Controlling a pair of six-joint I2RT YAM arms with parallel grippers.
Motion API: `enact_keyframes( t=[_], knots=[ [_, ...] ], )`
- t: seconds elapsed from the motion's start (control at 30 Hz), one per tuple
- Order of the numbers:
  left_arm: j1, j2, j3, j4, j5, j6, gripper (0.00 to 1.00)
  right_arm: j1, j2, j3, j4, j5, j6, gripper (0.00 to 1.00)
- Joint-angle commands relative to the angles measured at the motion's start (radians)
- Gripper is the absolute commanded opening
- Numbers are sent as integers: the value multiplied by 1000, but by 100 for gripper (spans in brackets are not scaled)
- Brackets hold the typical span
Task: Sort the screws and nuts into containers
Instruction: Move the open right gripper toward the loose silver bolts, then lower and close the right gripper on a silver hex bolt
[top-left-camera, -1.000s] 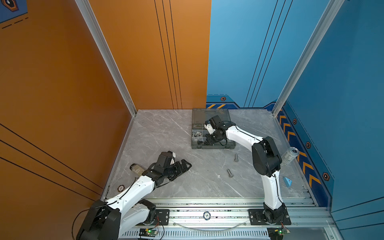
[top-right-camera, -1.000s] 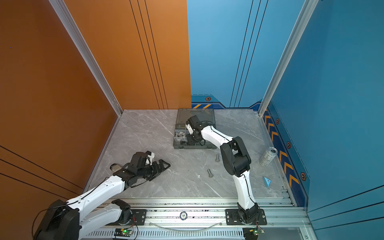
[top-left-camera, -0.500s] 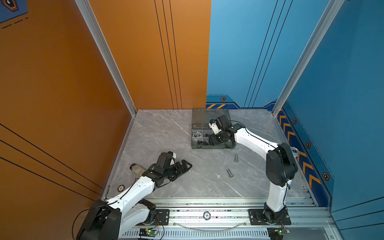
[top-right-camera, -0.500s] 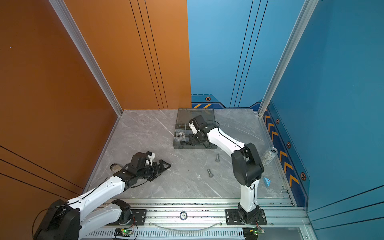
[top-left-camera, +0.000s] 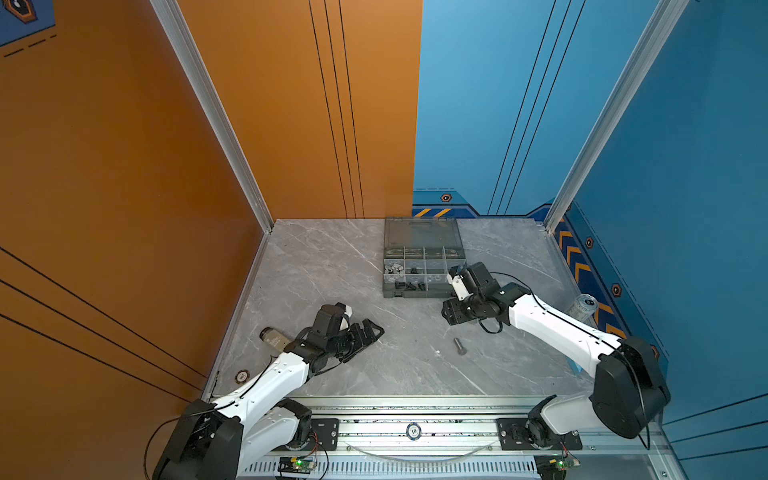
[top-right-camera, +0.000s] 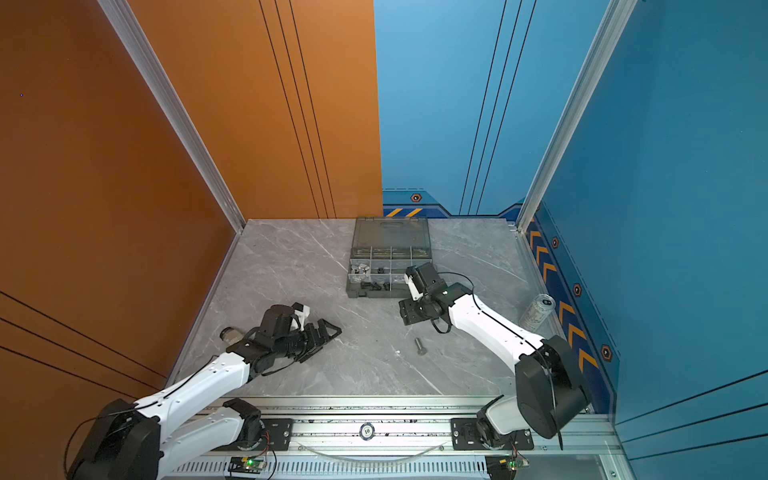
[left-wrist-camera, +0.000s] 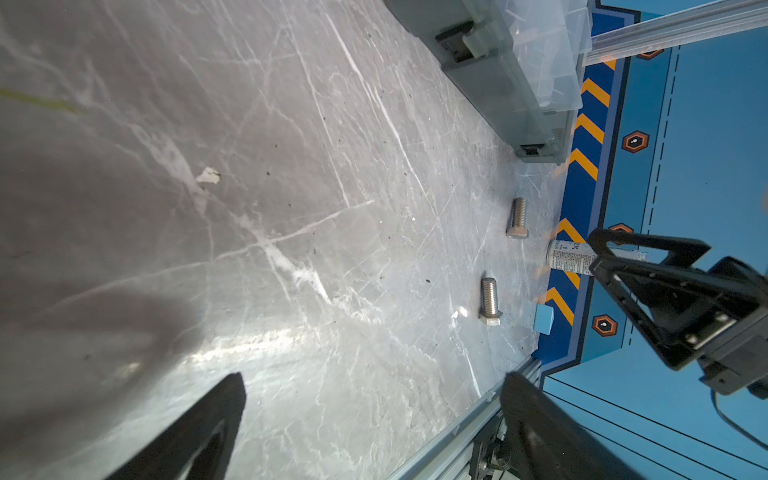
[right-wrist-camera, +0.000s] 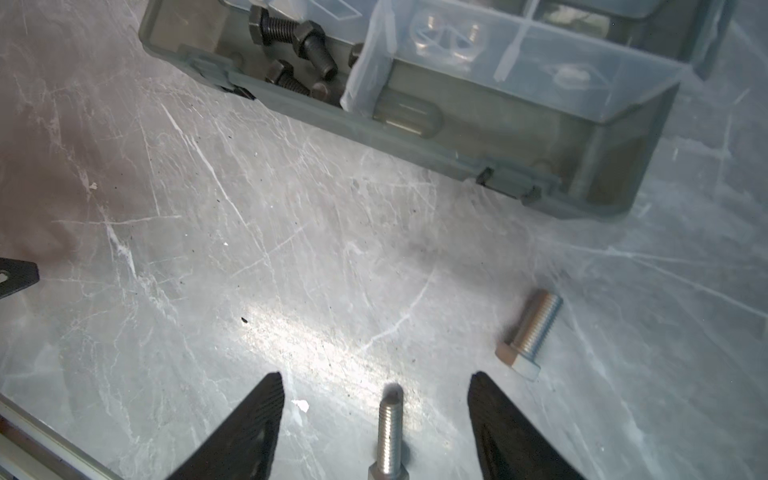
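Note:
My right gripper should keep going down until its fingers straddle the screw's head (top-left-camera: 462, 351), as the silver screw nearer the metal rail (top-left-camera: 459, 345) points along the gap between them.
The grey organizer box (top-left-camera: 422, 291) stands open at the back with its containers facing up. Black screws (right-wrist-camera: 299, 45) fill one corner compartment, and silver nuts (top-left-camera: 395, 268) lie in another. Two long silver screws lie loose on the table. One screw (right-wrist-camera: 390, 432) sits below the gap of my open right gripper (right-wrist-camera: 376, 380), touching neither finger; the other screw (right-wrist-camera: 530, 332) lies off to one side. Only one loose screw (top-left-camera: 459, 345) shows in a top view. My right gripper (top-left-camera: 451, 318) hovers just in front of the box. Left of centre, my left gripper (top-left-camera: 370, 330) is wide open and empty.
A silver drink can (top-left-camera: 584, 305) stands by the right wall, with a small blue piece (left-wrist-camera: 543, 319) near it. A poker chip (top-left-camera: 241, 377) and a grey cylinder (top-left-camera: 274, 338) lie at the left edge. The metal rail (top-left-camera: 415, 405) borders the front.
My right gripper has pulled back out of the box towards the front and opened its jaws. It now hangs over the loose silver screws. The left arm has stayed still.

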Motion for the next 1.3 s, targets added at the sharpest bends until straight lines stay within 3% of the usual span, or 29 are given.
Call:
enact_keyframes(
  t=[0.0, 0.47, 0.87, 1.27],
  knots=[
    [10, -7, 5, 0, 21, -2, 98, -7, -78, -69, 1, 35, 57, 75],
    [10, 10, 40, -14, 28, 2, 98, -28, -183, -251, 5, 45, 144, 79],
    [8, 64, 58, 10, 38, 1, 98, -22, -92, -286, 20, -66, 153, 77],
    [-4, 78, 63, 27, 40, -7, 98, 43, 2, -265, 62, -42, 174, 72]
  ],
)
